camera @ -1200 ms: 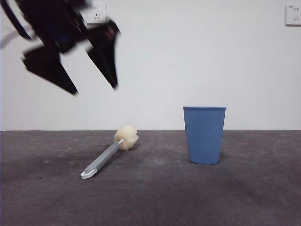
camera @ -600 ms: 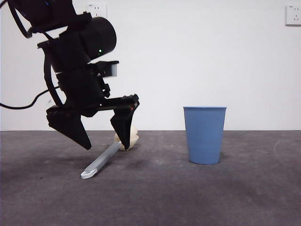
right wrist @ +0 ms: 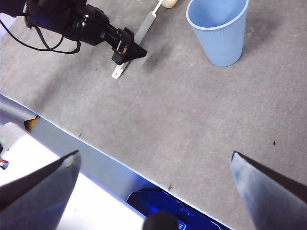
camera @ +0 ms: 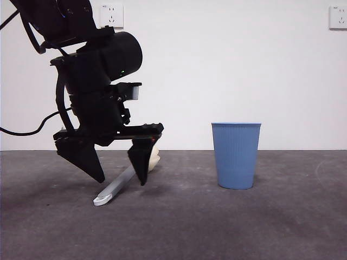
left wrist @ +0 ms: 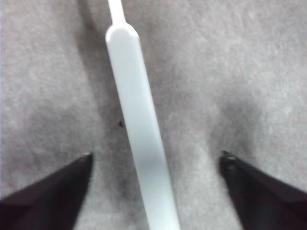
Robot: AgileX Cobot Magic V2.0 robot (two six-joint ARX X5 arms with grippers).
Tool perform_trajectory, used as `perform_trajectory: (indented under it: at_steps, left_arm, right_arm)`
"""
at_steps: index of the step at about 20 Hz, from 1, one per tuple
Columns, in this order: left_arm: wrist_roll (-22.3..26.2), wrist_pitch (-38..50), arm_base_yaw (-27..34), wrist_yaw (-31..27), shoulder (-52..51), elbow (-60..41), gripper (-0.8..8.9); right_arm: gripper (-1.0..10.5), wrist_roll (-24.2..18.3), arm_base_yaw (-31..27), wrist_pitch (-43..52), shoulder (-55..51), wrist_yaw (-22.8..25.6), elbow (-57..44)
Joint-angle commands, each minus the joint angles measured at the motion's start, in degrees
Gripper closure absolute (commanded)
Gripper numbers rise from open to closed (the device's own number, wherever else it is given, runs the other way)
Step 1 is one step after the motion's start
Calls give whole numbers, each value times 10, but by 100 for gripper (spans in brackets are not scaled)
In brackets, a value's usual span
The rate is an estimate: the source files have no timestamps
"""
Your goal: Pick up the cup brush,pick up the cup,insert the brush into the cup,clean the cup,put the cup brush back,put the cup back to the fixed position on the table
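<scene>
I expect the cream sponge head [camera: 154, 158] to stay in line when I lift the grey handle, because the cup brush's thin white neck [left wrist: 116, 11] runs straight from that handle.
The cup brush [camera: 115, 188] lies flat on the table [camera: 217, 227], its grey handle pointing at me and its cream sponge head [camera: 155, 160] partly hidden by a jaw. My left gripper [camera: 121, 181] is open and low over the handle, one jaw on each side. In the left wrist view the handle [left wrist: 139, 129] runs between the jaws of the left gripper [left wrist: 156, 156], which do not touch it. The blue ribbed cup [camera: 236, 155] stands upright to the right, apart from the brush. My right gripper [right wrist: 154, 155] hangs open high above the table's near edge, short of the cup [right wrist: 218, 33] and brush [right wrist: 144, 28].
A white wall with two sockets [camera: 111, 15] [camera: 337, 16] closes the back. In the right wrist view the table's near edge [right wrist: 96, 148] borders a pale strip, with a blue object [right wrist: 158, 201] below it. A black cable [camera: 27, 130] trails from the left arm.
The left arm has come down from the upper left, and its open jaws have sunk to straddle the brush handle. Brush and cup have not moved.
</scene>
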Motion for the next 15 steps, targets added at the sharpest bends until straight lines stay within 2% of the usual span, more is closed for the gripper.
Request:
perform_trajectory:
  at_steps: [1,2,4,10,11,13,15]
  left_arm:
    - [-6,-4,-1,-2,4,0,507]
    - [-8,-7,-1,-2,4,0,535]
    - [-16,-15,-1,5,5,0,663]
    - [-34,-28,-2,10,7,0,666]
    - [-34,-30,-2,19,7,0,700]
    - [-35,-31,-3,21,7,0,828]
    - [-35,-32,-3,21,6,0,822]
  right_arm:
    - [350,4,2,2,0,0,2]
    - [350,4,2,2,0,0,2]
    - [350,4,2,2,0,-1,2]
    - [350,9,2,2,0,-2,2]
    - [350,9,2,2,0,-2,2]
    - [350,9,2,2,0,-2,2]
    - [350,9,2,2,0,-2,2]
